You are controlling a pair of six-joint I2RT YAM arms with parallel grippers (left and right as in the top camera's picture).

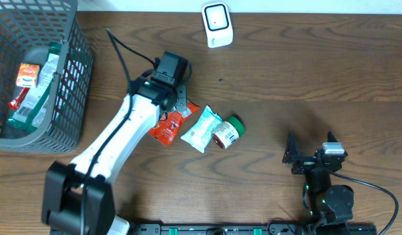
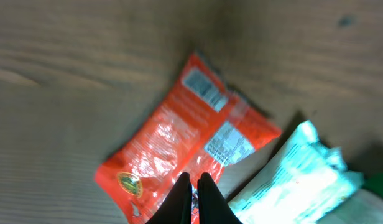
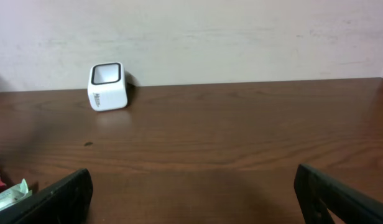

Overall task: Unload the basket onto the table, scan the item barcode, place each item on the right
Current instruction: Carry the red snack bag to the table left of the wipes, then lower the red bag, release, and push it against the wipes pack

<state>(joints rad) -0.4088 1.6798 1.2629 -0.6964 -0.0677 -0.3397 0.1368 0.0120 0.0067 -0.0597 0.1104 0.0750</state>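
Observation:
I should move my left gripper to the red packet's edge (image 2: pixel 147 121) facing the basket and push the packet straight, because the red packet (image 1: pixel 168 131) sits at a slant next to the white-and-green packet.
A red snack packet (image 1: pixel 167 127) (image 2: pixel 179 143) lies flat on the wooden table, its white label panels facing up. My left gripper (image 1: pixel 177 104) (image 2: pixel 194 176) is above the packet's near part with its black fingers pressed together, holding nothing. A white scanner (image 1: pixel 217 25) (image 3: pixel 108 86) stands at the table's far edge. Near the front right, my right gripper (image 1: pixel 312 153) (image 3: pixel 191 193) stays open over bare wood, holding nothing.
A white-and-green packet (image 1: pixel 202 128) (image 2: pixel 297 180) lies just right of the red one, with a green-capped jar (image 1: pixel 228 130) beside it. A grey mesh basket (image 1: pixel 70 78) with more packets stands at the far left.

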